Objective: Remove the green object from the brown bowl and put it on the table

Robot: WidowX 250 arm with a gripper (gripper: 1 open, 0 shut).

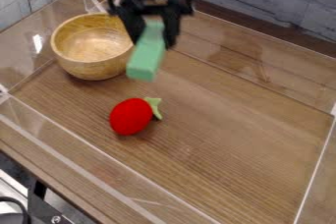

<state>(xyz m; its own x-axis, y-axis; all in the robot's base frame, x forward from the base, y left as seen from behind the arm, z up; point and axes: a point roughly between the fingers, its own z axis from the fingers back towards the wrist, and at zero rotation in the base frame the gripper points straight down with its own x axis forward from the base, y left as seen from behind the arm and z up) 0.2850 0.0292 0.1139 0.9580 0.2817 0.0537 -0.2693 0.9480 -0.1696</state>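
I should next carry the green object point(147, 53), which hangs clear of the brown bowl, to the open wood point(196, 123) beside the red toy and let go of it there.
My gripper point(153, 27) hangs over the table point(237, 120), just right of the brown bowl point(94, 46), and is shut on the upper end of the green object point(147, 53). The light green bar dangles nearly upright and slightly tilted, its lower end well above the wood, between the bowl and the red toy. The bowl is a round tan wooden one at the back left, and nothing lies inside it.
A red strawberry-like toy point(133, 115) with a small green leaf lies on the wood in front of the hanging bar. Clear acrylic walls point(39, 130) edge the tabletop on all sides.
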